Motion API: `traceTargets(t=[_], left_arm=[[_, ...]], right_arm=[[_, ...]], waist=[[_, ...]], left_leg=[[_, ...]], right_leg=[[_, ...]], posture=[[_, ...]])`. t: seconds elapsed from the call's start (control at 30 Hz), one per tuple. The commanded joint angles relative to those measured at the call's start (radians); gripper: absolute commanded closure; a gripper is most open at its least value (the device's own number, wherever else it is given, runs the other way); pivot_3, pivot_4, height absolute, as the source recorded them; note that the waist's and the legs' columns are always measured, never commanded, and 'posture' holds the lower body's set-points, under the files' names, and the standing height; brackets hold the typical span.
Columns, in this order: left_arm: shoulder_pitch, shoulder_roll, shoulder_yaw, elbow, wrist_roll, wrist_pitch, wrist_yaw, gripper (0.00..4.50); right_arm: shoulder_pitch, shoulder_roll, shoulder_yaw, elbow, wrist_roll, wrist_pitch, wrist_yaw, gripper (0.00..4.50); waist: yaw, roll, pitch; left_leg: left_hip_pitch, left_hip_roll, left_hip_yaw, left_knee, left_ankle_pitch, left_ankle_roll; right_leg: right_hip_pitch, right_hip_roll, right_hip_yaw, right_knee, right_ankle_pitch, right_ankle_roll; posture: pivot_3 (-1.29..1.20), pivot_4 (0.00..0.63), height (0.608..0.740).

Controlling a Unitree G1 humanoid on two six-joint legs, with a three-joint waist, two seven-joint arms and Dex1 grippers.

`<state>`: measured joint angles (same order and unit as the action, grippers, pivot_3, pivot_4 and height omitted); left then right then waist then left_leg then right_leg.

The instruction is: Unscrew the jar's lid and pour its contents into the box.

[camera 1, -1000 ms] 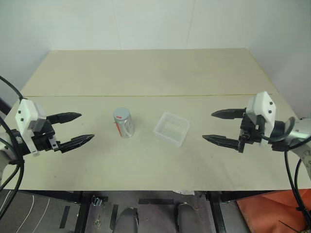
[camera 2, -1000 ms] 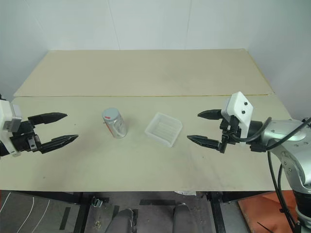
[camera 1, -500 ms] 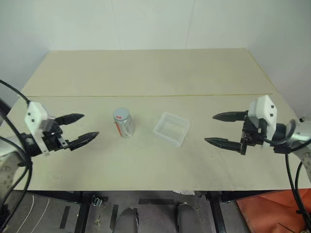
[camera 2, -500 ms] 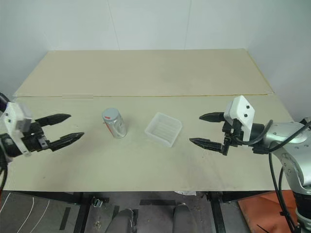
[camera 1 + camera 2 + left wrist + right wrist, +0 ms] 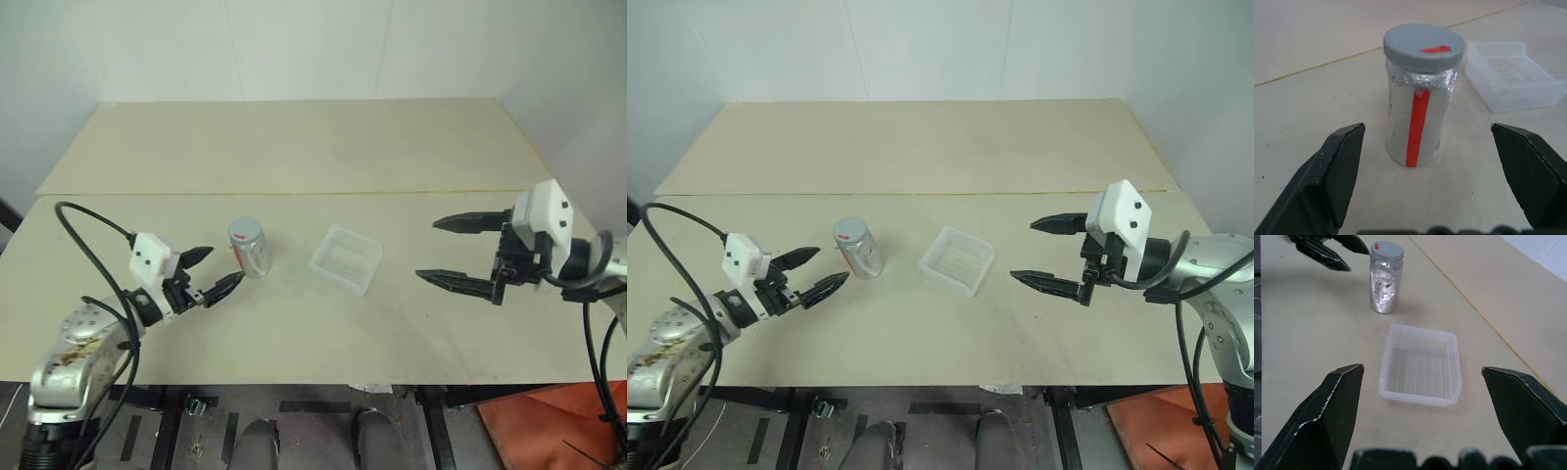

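Observation:
The jar (image 5: 255,260) is standing upright in line with my left gripper's open fingers, so I keep moving forward until the fingers close under the jar's lid.
The jar (image 5: 249,253) stands upright on the table left of centre, with a silvery side and a red stripe (image 5: 1418,126). Its grey lid (image 5: 1423,45) is on and carries a red mark. The contents are hidden inside. The translucent white box (image 5: 346,259) lies empty just right of the jar. My left gripper (image 5: 223,266) is open and level, its fingertips just short of the jar on the jar's left, not touching. My right gripper (image 5: 428,250) hangs open above the table to the right of the box, pointing toward it.
The beige table (image 5: 294,147) has a seam running across its middle and a wide bare stretch behind the jar and box. A white wall rises behind it. An orange object (image 5: 549,431) lies on the floor at the lower right.
My left gripper has swung in from the table's left edge toward the jar and come lower, still open. The right gripper has stayed about where it was. Jar and box have not moved.

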<state>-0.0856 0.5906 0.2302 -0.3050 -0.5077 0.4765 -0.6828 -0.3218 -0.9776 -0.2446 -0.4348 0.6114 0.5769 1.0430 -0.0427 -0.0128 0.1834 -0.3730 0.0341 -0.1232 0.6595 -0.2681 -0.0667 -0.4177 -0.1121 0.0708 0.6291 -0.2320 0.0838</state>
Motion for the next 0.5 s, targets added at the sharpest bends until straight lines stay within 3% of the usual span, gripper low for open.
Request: traceTargets(t=[0.03,0.2,0.5], left_arm=[[-0.039,-0.050,-0.027,0.009,0.049,-0.054,0.068,0.01],[-0.082,-0.114,-0.076,0.074,0.121,-0.113,0.123,0.01],[-0.170,-0.183,-0.107,0.217,0.180,-0.219,0.132,0.01]], right_arm=[[-0.029,-0.029,-0.019,-0.029,0.021,0.001,0.011,0.00],[-0.017,-0.056,-0.014,-0.051,0.072,0.017,0.079,0.00],[-0.014,-0.068,-0.033,-0.069,0.087,0.031,0.067,0.00]], waist=[[0.001,0.000,0.000],[0.000,0.000,0.000],[0.002,-0.001,0.000]], left_leg=[[0.000,0.000,0.000,0.000,0.000,0.000],[0.000,0.000,0.000,0.000,0.000,0.000],[0.000,0.000,0.000,0.000,0.000,0.000]], right_leg=[[0.000,0.000,0.000,0.000,0.000,0.000],[0.000,0.000,0.000,0.000,0.000,0.000],[0.001,0.000,0.000,0.000,0.000,0.000]], posture=[[0.00,0.150,0.740],[0.00,0.150,0.740],[0.00,0.150,0.740]])
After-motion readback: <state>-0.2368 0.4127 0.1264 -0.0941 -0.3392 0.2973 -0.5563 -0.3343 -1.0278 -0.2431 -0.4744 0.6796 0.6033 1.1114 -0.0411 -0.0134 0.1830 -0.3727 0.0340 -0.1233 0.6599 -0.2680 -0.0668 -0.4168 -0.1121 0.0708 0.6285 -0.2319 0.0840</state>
